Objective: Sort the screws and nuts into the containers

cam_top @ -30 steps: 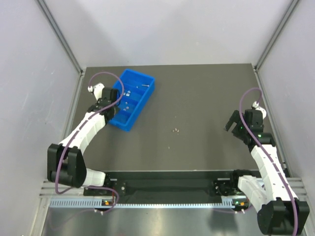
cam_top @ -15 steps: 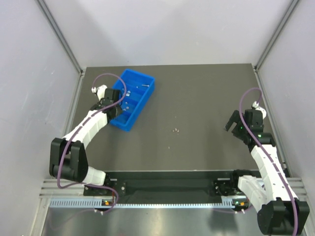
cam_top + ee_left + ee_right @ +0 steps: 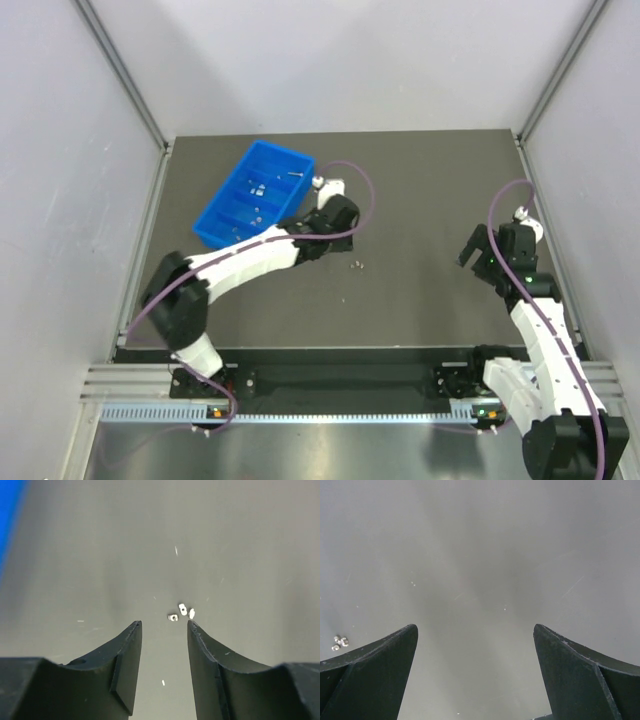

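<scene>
My left gripper keeps going down until its open fingers straddle the nearest nut point(image 3: 173, 617), which lies ahead of them and clear of its neighbours point(image 3: 187, 611).
The blue tray point(image 3: 228, 218) lies at the table's back left, with several tiny silver parts point(image 3: 258, 188) in its compartments. Three tiny silver pieces point(image 3: 355, 265) lie loose on the mat near the middle. In the left wrist view two of them look like nuts point(image 3: 173, 617), and the third point(image 3: 191, 613) is unclear. My left gripper point(image 3: 347, 243) is open and empty, its fingertips point(image 3: 135, 626) just short of these pieces point(image 3: 183, 609). My right gripper point(image 3: 473, 256) is wide open and empty over bare mat at the right point(image 3: 475, 627). The loose pieces show at its far left point(image 3: 340, 641).
Grey walls enclose the table on three sides. A metal rail point(image 3: 330, 385) runs along the near edge by the arm bases. A sliver of the blue tray shows at the left wrist view's upper left point(image 3: 7, 520).
My left arm has swung from the tray's left side across to the table's middle, beside the loose pieces. The tray has not moved. The right arm has not moved.
</scene>
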### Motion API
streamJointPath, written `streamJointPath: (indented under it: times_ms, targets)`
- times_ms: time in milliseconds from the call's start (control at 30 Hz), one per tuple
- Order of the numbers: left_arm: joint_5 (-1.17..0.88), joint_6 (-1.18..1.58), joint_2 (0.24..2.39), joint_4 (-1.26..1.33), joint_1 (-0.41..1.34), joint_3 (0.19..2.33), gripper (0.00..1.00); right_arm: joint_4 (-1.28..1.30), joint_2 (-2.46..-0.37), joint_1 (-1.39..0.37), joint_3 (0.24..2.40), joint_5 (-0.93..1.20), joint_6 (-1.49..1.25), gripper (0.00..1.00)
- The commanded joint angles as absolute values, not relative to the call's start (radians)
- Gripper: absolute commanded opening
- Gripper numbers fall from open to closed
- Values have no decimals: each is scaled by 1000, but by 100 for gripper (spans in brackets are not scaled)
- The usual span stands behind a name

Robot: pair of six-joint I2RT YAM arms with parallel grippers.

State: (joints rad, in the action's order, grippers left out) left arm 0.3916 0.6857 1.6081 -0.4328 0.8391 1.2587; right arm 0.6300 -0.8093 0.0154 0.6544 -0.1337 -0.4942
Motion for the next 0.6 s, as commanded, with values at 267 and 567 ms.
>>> streamJointPath:
  times_ms: [267,567]
  targets:
    - [186,448,1885,-396,856,1377,47,612,-772,14,649,-143,-503,100]
    - [168,195,1861,-342,847,1341,52,617,-772,14,649,-150,-505,100]
